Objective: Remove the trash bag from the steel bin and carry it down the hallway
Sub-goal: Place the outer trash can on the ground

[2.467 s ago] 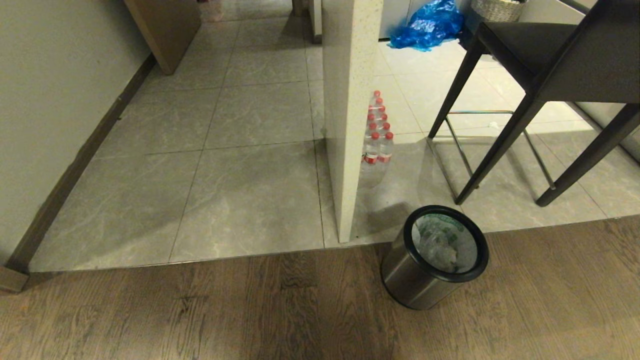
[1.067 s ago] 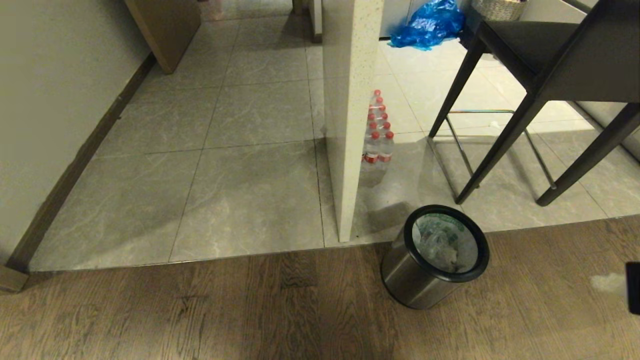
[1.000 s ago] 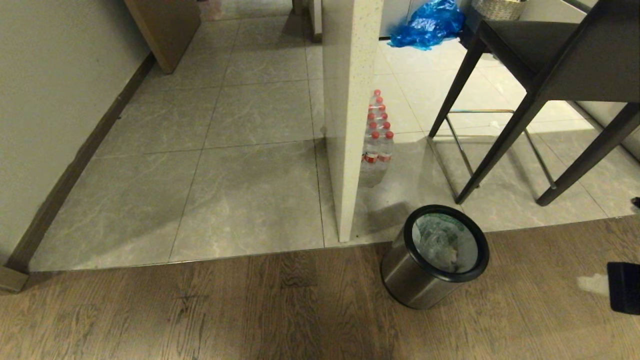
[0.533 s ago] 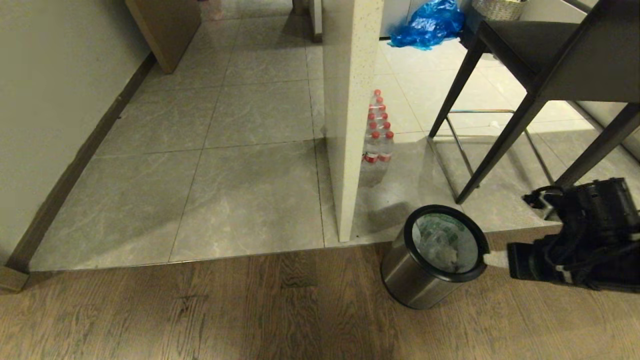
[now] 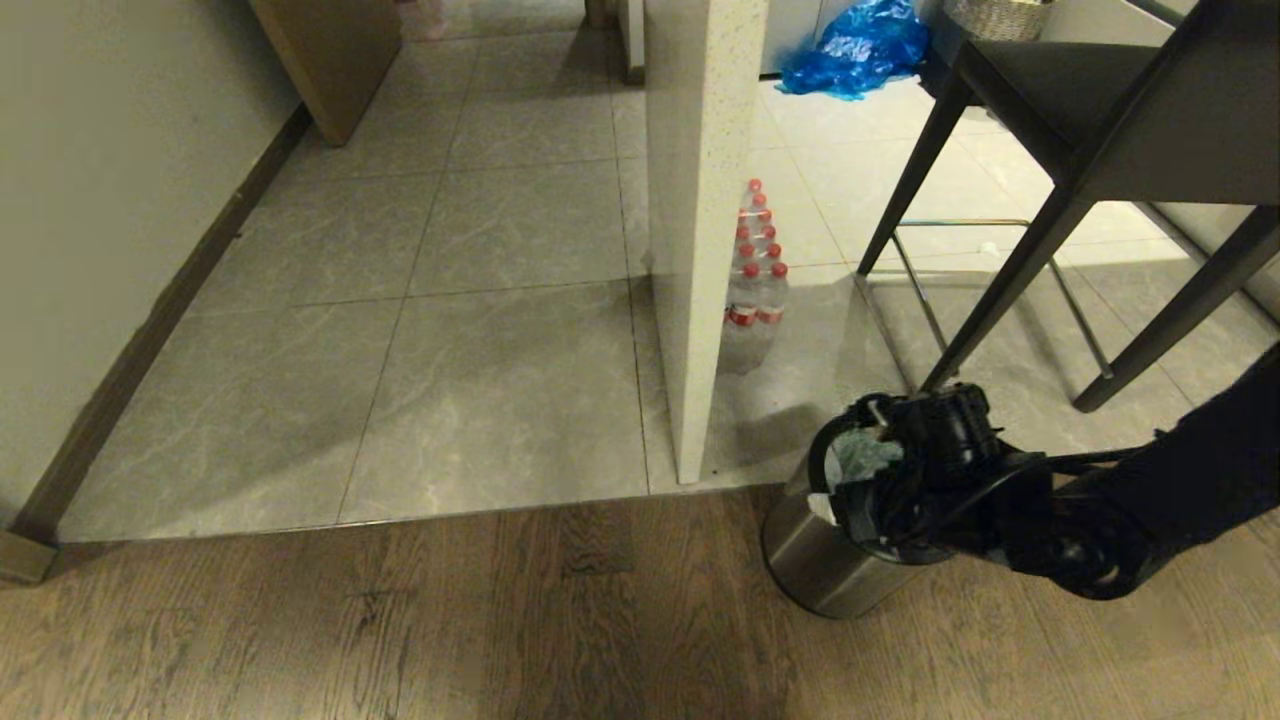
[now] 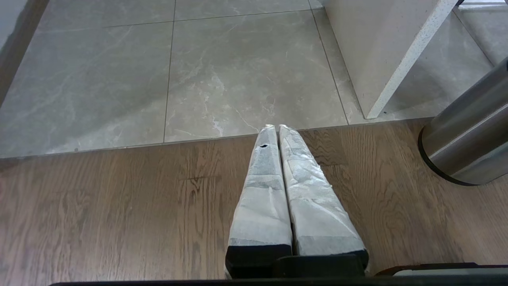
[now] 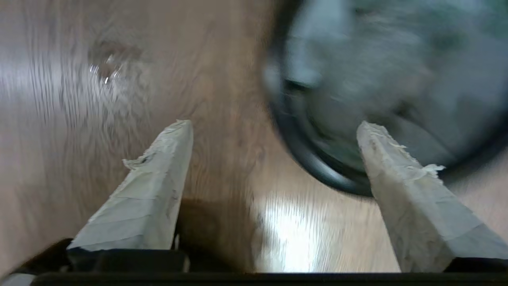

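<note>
When I lift the bin's black rim (image 5: 819, 454), the bin's shell should come off and leave the trash bag standing: the bag tucks inside the bin's rim (image 5: 849, 456).
The steel bin (image 5: 815, 565) stands on the wood floor by the pillar, its black rim (image 5: 822, 448) partly covered by my right arm. The trash bag (image 5: 862, 455), whitish and crinkled, shows inside it. My right gripper (image 5: 848, 468) hangs open over the bin's left side, holding nothing. In the right wrist view its gripper (image 7: 274, 126) has one finger over the bag (image 7: 377, 71) and the other over the floor, with the rim (image 7: 309, 167) between them. My left gripper (image 6: 274, 127) is shut and empty, high over the floor and out of the head view. The hallway tiles (image 5: 500, 350) run ahead.
A speckled pillar (image 5: 700, 200) rises just behind the bin, with a pack of water bottles (image 5: 755, 270) beside it. A dark stool (image 5: 1080, 130) stands at the right, a blue bag (image 5: 855, 45) far back. A beige wall (image 5: 100, 200) borders the left.
My right arm has swung in from the picture's right edge and now reaches over the bin's mouth. The bin and the view itself have not shifted.
</note>
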`<state>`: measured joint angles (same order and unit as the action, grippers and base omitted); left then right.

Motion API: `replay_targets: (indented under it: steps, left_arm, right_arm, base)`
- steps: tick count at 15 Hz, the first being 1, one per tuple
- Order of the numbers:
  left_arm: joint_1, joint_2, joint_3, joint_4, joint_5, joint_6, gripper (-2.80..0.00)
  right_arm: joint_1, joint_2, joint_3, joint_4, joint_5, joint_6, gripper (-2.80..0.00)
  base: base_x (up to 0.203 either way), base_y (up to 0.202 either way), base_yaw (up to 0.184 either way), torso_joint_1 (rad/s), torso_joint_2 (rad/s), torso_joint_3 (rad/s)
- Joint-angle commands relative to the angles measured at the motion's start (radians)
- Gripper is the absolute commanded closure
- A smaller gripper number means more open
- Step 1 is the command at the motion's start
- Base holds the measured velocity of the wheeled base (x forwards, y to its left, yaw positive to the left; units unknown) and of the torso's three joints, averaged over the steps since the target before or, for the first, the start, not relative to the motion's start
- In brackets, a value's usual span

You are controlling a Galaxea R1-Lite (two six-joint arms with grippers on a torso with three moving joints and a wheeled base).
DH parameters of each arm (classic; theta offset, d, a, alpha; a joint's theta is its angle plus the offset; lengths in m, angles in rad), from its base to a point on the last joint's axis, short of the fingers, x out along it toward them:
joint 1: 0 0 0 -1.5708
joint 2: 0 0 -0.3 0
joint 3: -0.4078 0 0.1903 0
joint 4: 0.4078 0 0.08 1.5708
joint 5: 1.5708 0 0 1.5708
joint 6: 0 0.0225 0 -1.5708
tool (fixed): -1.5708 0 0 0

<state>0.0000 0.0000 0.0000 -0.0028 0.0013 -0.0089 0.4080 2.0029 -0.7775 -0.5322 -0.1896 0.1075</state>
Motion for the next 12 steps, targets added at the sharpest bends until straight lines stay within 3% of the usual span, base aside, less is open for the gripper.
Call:
replay_targets:
  steps: [1,6,12]
  left_arm:
    - [0.0,-0.002,0.0,0.0,0.0,0.0,0.0]
    - [0.0,-0.002,0.0,0.0,0.0,0.0,0.0]
    - [0.0,-0.002,0.0,0.0,0.0,0.0,0.0]
  right_arm:
    - [0.017,0.085,-0.013,-0.014,-0.006,-0.008,-2.8]
    - [0.016,0.227,-0.074,-0.022,-0.124,-0.027,-2.8]
    - [0.016,0.358,-0.126,-0.129,-0.125,0.007,-2.8]
  base:
    - [0.0,0.0,0.0,0.0,0.0,0.0]
    - [0.0,0.0,0.0,0.0,0.0,0.0]
    - [0.0,0.0,0.0,0.0,0.0,0.0]
